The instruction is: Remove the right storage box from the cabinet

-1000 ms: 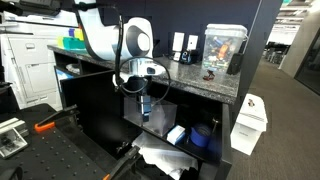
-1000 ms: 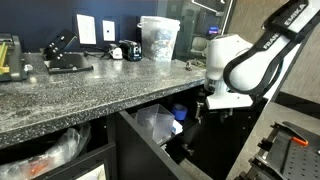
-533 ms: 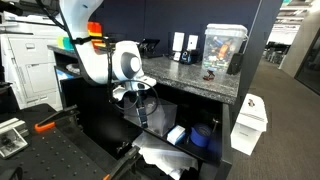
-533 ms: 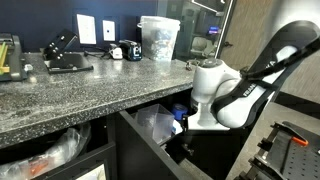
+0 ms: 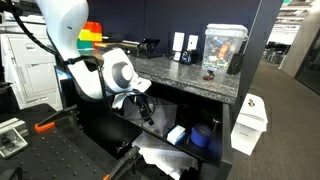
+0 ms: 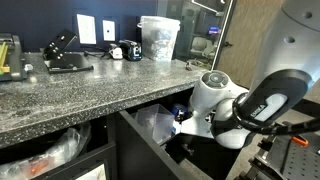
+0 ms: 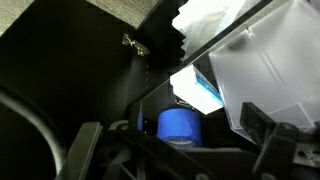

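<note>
The frosted storage box's edge is clear of the carton, so my open gripper should keep going toward that edge until its fingers are around the storage box's side, and then close.
The black cabinet with a grey speckled countertop shows in both exterior views. A frosted translucent storage box stands on its dark inner shelf. In the wrist view it fills the upper right. My gripper is open, with its fingers wide apart, and the box's lower corner lies just by one finger, not gripped. In an exterior view the gripper reaches into the shelf opening and hides part of the box. I cannot tell whether this box has a twin on the shelf.
A blue tape roll and a white-and-blue carton sit on the shelf behind the gripper. A clear case with orange contents stands on the countertop. A white printer stands beside the cabinet.
The arm has come down a little and swung toward the shelf opening. The gripper now sits lower, inside the cabinet. Nothing was taken hold of.
</note>
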Action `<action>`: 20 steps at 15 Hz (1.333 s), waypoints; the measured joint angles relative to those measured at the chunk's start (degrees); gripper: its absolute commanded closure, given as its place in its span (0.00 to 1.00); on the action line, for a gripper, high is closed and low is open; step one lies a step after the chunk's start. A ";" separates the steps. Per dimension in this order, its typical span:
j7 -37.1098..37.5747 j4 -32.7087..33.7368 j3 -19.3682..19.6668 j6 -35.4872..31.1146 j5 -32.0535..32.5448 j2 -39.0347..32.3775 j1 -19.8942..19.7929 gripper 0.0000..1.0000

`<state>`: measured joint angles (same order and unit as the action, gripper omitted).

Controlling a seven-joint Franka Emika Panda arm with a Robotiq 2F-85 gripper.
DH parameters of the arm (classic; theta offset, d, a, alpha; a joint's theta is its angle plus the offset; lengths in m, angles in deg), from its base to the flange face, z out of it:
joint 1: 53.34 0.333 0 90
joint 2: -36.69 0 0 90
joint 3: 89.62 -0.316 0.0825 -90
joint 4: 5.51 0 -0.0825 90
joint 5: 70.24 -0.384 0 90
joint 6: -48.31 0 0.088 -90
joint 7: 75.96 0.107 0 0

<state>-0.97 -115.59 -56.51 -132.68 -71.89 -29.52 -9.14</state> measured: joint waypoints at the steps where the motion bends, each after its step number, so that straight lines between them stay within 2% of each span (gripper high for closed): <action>1: -0.01 1.07 0.69 -1.21 -2.46 -1.55 0.37 0.00; 4: -0.15 5.82 1.51 -2.12 -8.18 -5.85 -0.77 0.00; 7: -0.17 11.76 1.65 -2.11 -11.26 -10.04 -3.02 0.00; 15: -0.16 25.95 1.95 -0.12 -13.16 -17.71 -5.11 0.00; 16: -0.16 27.07 1.84 0.32 -13.16 -18.21 -5.15 0.25; 17: -0.16 27.99 1.62 0.91 -13.16 -18.56 -5.24 0.26; 20: -0.16 29.09 1.07 1.86 -13.16 -18.81 -5.63 0.49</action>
<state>-1.13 -86.49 -55.44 -130.83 -85.06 -48.34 -14.76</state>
